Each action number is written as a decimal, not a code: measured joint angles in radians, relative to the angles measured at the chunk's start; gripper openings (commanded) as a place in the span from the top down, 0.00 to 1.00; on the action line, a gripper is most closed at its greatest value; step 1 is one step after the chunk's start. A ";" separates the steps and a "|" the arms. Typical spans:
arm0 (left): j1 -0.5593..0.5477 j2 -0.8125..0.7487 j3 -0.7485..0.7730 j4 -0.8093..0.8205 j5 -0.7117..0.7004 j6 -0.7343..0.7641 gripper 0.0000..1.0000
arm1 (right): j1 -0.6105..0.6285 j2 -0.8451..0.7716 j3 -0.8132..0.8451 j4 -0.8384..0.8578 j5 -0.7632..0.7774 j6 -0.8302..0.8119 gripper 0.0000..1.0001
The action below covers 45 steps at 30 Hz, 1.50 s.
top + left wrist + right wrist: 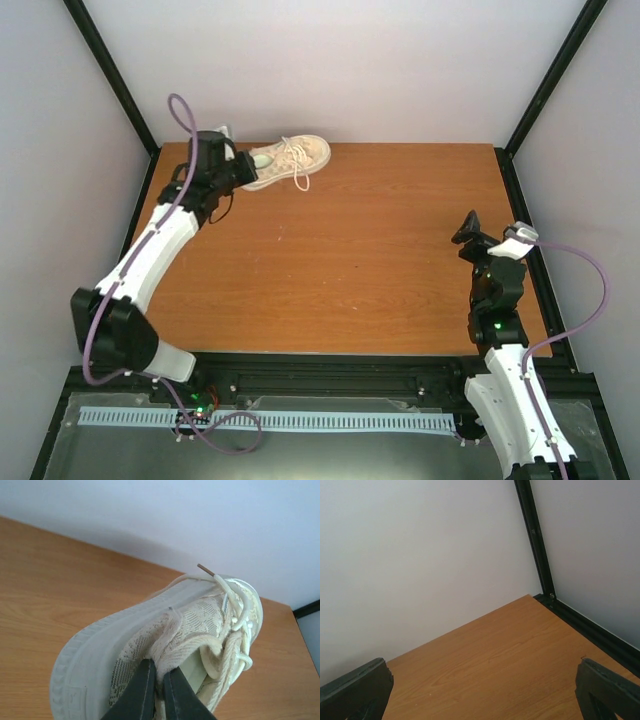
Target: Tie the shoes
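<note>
I should bring the sneaker to the table's near middle (315,278) with my left gripper before tying, because the sneaker lies (297,158) by the back wall, far from my right gripper.
The cream sneaker (290,160) is held up in the air over the far left of the table by the back wall, toe to the right, laces loose over its top. My left gripper (243,167) is at its heel. In the left wrist view my left gripper (158,680) is shut on the sneaker's (150,630) heel collar, one finger (142,690) outside and one inside the opening. A lace end (220,580) sticks up past the toe. My right gripper (468,232) is open and empty at the right side of the table, far from the shoe; its fingertips (360,690) show wide apart.
The wooden table (380,260) is walled by white panels with black frame posts (535,540) at the corners. A black rail (520,230) runs along the table's right edge beside my right arm.
</note>
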 measured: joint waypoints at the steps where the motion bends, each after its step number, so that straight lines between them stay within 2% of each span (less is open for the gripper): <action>1: 0.001 -0.033 0.005 -0.019 -0.018 0.011 0.99 | 0.000 0.002 0.005 -0.004 -0.006 -0.005 0.00; 7: 0.049 -0.166 0.063 -0.165 -0.118 0.069 0.99 | 0.000 -0.003 0.008 -0.026 -0.029 -0.022 0.00; 11: 0.101 -0.247 0.045 -0.220 -0.189 0.076 0.99 | 0.000 0.007 0.010 -0.032 -0.038 -0.029 0.00; 14: 0.114 -0.362 -0.087 -0.189 -0.214 0.054 0.99 | 0.000 0.026 0.011 -0.032 -0.046 -0.031 0.00; 18: 0.105 -0.502 -0.378 -0.127 -0.195 -0.031 0.99 | 0.000 0.073 0.022 -0.032 -0.052 -0.032 0.00; 23: 0.044 -0.533 -0.640 -0.119 -0.133 -0.144 0.99 | 0.000 0.116 0.031 -0.031 -0.059 -0.034 0.00; 33: -0.082 -0.603 -0.774 -0.023 -0.080 -0.311 0.98 | 0.000 0.168 0.045 -0.026 -0.111 -0.058 0.00; 37: -0.177 -0.564 -0.805 -0.003 -0.048 -0.365 0.86 | 0.000 0.176 0.050 -0.024 -0.169 -0.077 0.00; 42: -0.336 -0.468 -0.801 0.038 0.032 -0.408 0.58 | 0.000 0.222 0.074 -0.016 -0.266 -0.097 0.00; 45: -0.398 -0.408 -0.773 0.056 0.123 -0.407 0.46 | 0.000 0.275 0.101 -0.009 -0.339 -0.104 0.00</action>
